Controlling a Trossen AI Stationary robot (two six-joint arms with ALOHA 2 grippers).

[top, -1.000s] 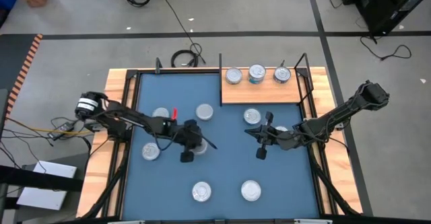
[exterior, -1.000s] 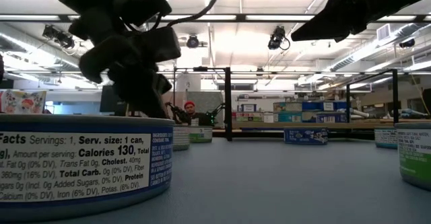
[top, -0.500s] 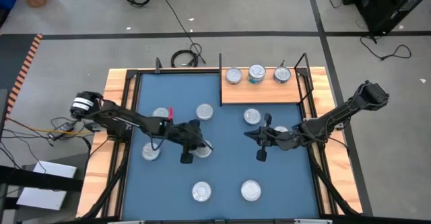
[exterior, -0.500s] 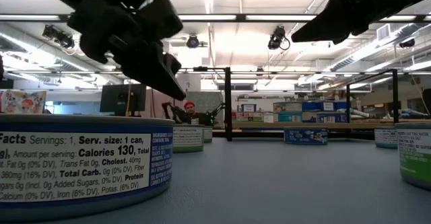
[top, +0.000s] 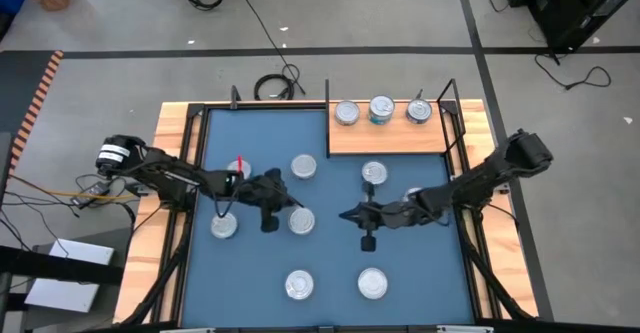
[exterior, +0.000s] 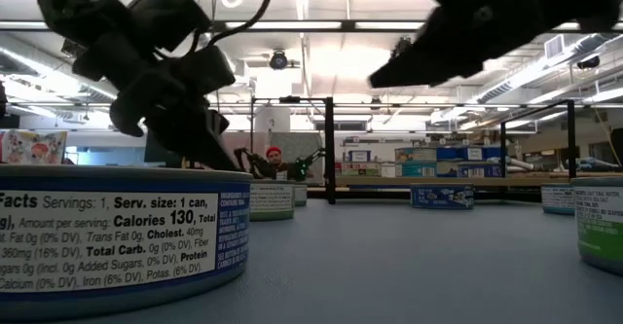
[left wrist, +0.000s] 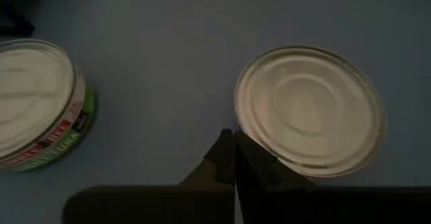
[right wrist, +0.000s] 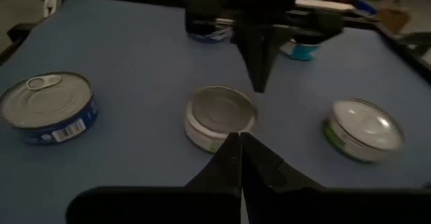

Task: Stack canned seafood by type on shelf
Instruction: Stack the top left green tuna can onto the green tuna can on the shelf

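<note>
The silver-lidded tin (top: 301, 221) is out past my right gripper's fingers and far from the wooden shelf, so my left gripper should push it toward my right gripper.
Both my grippers hang shut above the blue mat, fingertips facing across one silver-lidded tin (top: 301, 221). My left gripper (top: 286, 203) is just left of it, my right gripper (top: 346, 214) a little to its right. The left wrist view has this tin (left wrist: 310, 109) right past the fingertips (left wrist: 234, 143). The right wrist view shows it (right wrist: 220, 116) with the left gripper (right wrist: 259, 56) beyond. Three tins (top: 381, 110) stand in a row on the wooden shelf (top: 390, 139) at the far right. Other tins stand loose on the mat.
Loose tins stand around the grippers: a green-labelled one (top: 303, 165), ones at the left (top: 222, 226), near the shelf (top: 374, 174) and half under my right arm (top: 415, 194), and two at the near edge (top: 298, 285) (top: 372, 283). A black frame rims the mat.
My left gripper has shifted a little toward the table's far side, baring the tin it stood over; the tin has slid slightly to the right. My right gripper has gone toward the left edge, sinking a little, closer to that tin. Both stay shut.
</note>
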